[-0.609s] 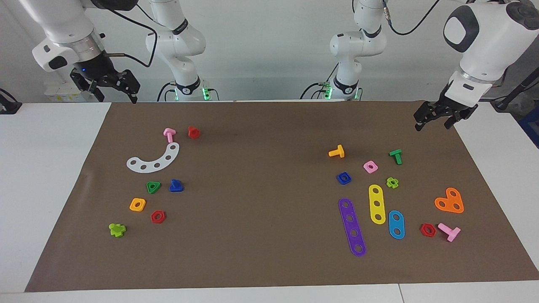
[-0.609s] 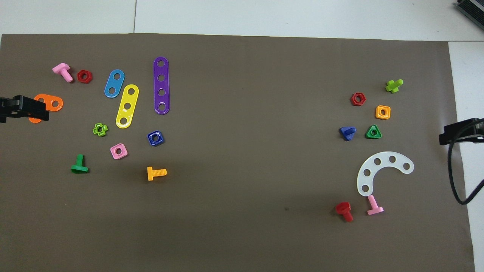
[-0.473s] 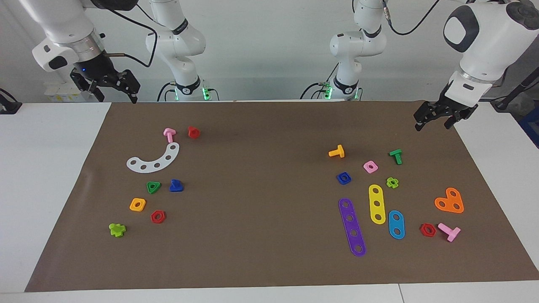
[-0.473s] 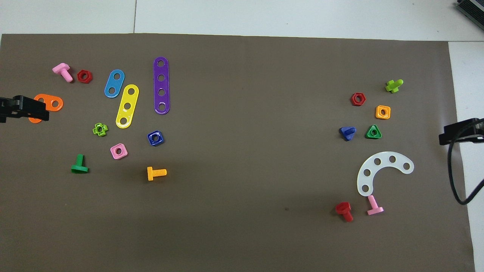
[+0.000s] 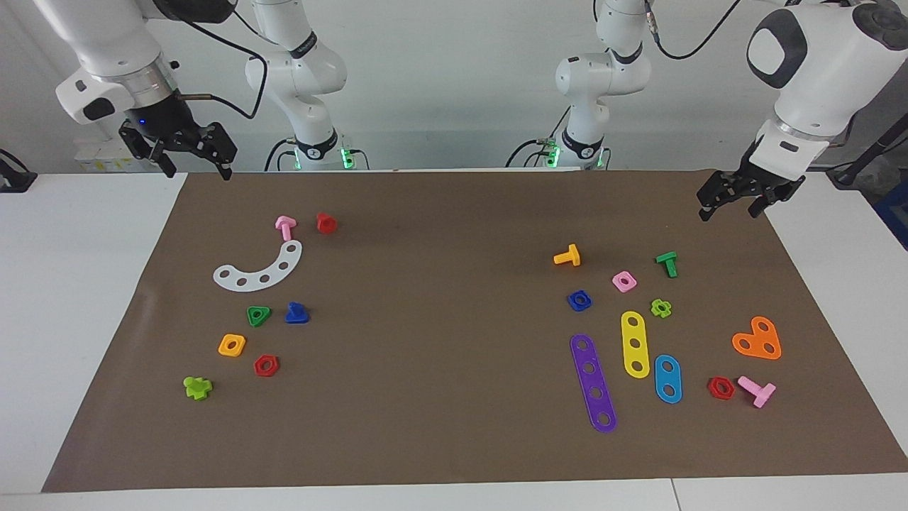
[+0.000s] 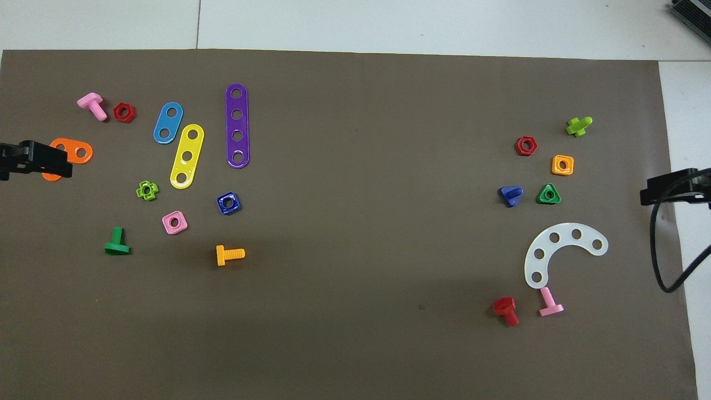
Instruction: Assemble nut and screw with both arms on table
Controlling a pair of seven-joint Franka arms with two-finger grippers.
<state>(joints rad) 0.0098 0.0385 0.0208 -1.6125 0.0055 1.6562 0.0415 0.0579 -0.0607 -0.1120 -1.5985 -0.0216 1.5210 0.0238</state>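
My gripper is going to lower the blue nut (image 6: pixel 229 203) over the blue screw. The blue screw has a wide triangular head (image 6: pixel 509 196), so it will stand up through the blue nut.
The blue nut (image 5: pixel 579 300) lies flat on the brown mat (image 5: pixel 440 319) toward the left arm's end, beside a pink square nut (image 5: pixel 624 281); it also shows in the overhead view (image 6: pixel 228 203). The blue screw (image 5: pixel 296 313) lies toward the right arm's end, beside a green triangular nut (image 5: pixel 258 315); it also shows in the overhead view (image 6: pixel 511 195). My left gripper (image 5: pixel 728 211) hangs open and empty in the air over the mat's edge at its own end. My right gripper (image 5: pixel 197 170) hangs open and empty over the mat's edge at its end.
Around the nut lie an orange screw (image 5: pixel 567 255), a green screw (image 5: pixel 667 263), purple (image 5: pixel 593 383), yellow (image 5: pixel 635 344) and blue (image 5: pixel 667 378) strips and an orange heart plate (image 5: pixel 757 339). Near the screw lie a white curved plate (image 5: pixel 260 270), an orange nut (image 5: pixel 232 345) and a red nut (image 5: pixel 266 365).
My right gripper has shifted a little, out over the mat's edge and away from the robots. The left gripper and all the parts have stayed still.
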